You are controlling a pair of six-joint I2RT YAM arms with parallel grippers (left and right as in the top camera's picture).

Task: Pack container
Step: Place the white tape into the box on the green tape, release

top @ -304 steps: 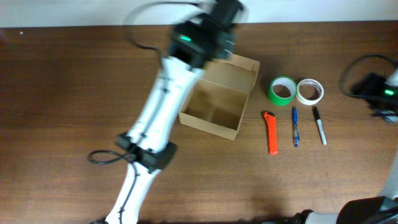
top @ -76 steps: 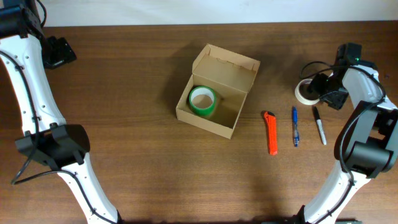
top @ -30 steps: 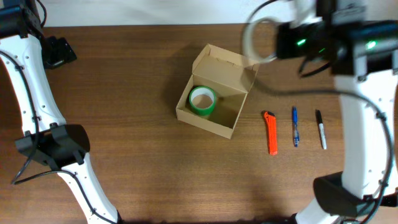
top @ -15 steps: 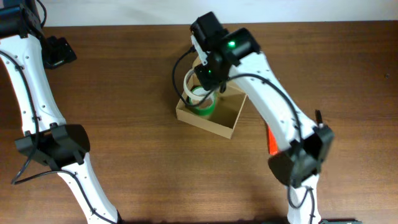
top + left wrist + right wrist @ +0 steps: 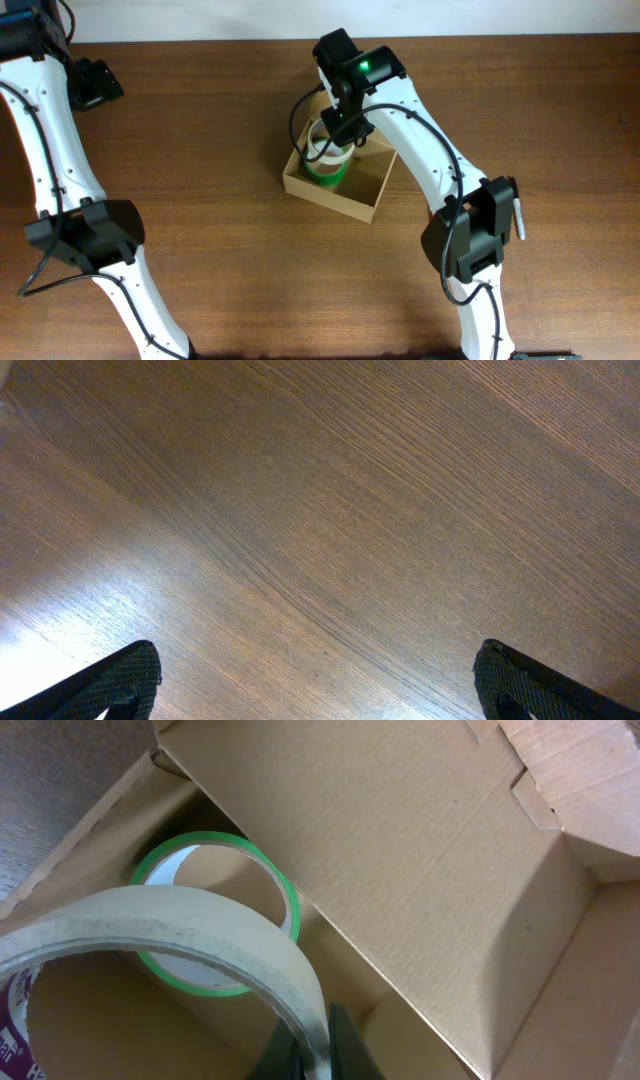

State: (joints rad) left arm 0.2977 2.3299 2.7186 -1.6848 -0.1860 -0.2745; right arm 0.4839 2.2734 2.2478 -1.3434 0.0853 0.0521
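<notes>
The cream tape roll (image 5: pixel 341 157) is hanging over the green tape roll (image 5: pixel 326 176) inside the box's sides. My right gripper should go on going down until the rolls are stacked, then let go.
The container (image 5: pixel 332 198), a tan cardboard box, stands open at the table's middle with a green tape roll (image 5: pixel 322 174) lying flat in its left half. My right gripper (image 5: pixel 340 128) hangs over that half, shut on the wall of a cream tape roll (image 5: pixel 328 148). In the right wrist view the cream roll (image 5: pixel 180 935) is held roughly flat in the gripper (image 5: pixel 318 1050), its hole facing up, just above the green roll (image 5: pixel 205 988) and beside the box's inner wall (image 5: pixel 420 850). My left gripper (image 5: pixel 95 85) is far off at the back left. It is open over bare wood (image 5: pixel 320 685).
A black marker (image 5: pixel 518 218) lies right of the box, partly behind my right arm, which crosses the table from the front right. My left arm runs along the left edge.
My right arm has swung from the back right over to the box with the cream roll and brought it down into the left half. The left arm has moved from over the box out to the back left.
</notes>
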